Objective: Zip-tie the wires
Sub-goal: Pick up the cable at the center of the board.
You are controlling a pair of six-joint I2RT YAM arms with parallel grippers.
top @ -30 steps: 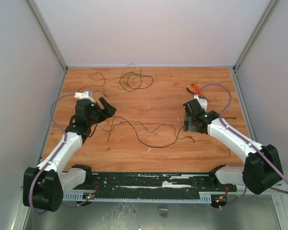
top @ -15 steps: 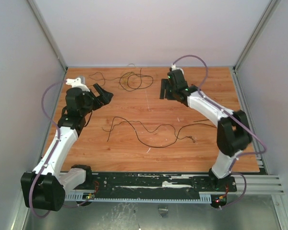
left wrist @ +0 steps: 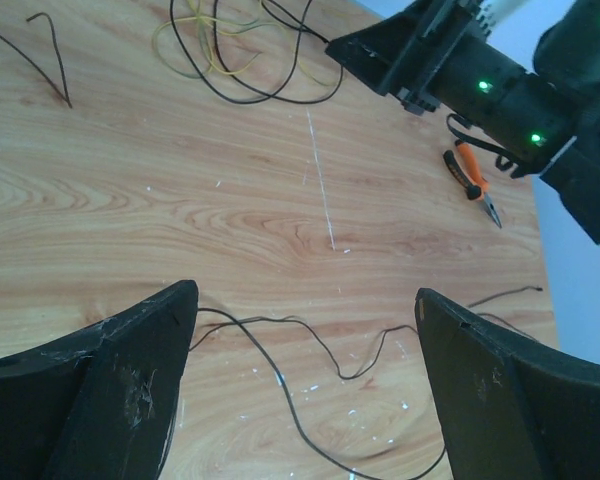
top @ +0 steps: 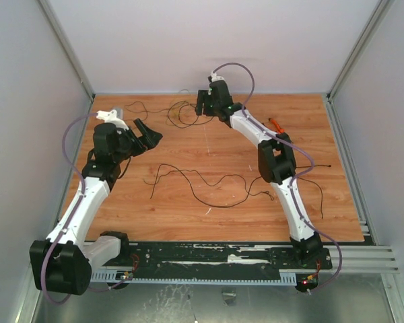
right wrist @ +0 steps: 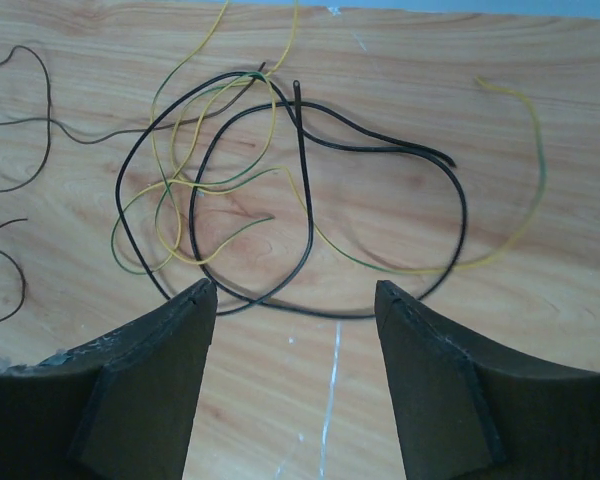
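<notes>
The black wire is keeping wide, smooth curves (right wrist: 464, 210), so I expect its loose end (right wrist: 297, 88) to stand up in an arc when I lift it.
The wires lie in two places. A tangle of black and yellow-green loops (top: 186, 113) sits at the back middle, and it fills the right wrist view (right wrist: 302, 200). Two long thin dark strands (top: 202, 185) snake across the table's middle. My right gripper (top: 203, 103) hovers open just in front of the tangle, and its jaws (right wrist: 295, 287) are empty with the loops just beyond the tips. My left gripper (top: 148, 134) is open and empty at the left. In its wrist view the long strands (left wrist: 280, 375) run on the table between the open gripper (left wrist: 305, 295).
Orange-handled pliers (top: 276, 125) lie at the back right, also showing in the left wrist view (left wrist: 472, 182). A short dark strand (top: 136, 105) lies at the back left. White walls close the table on three sides.
My right arm swung from the right side near the pliers to the back middle, just in front of the tangle. My left gripper moved slightly towards the back. The wires lie as before.
</notes>
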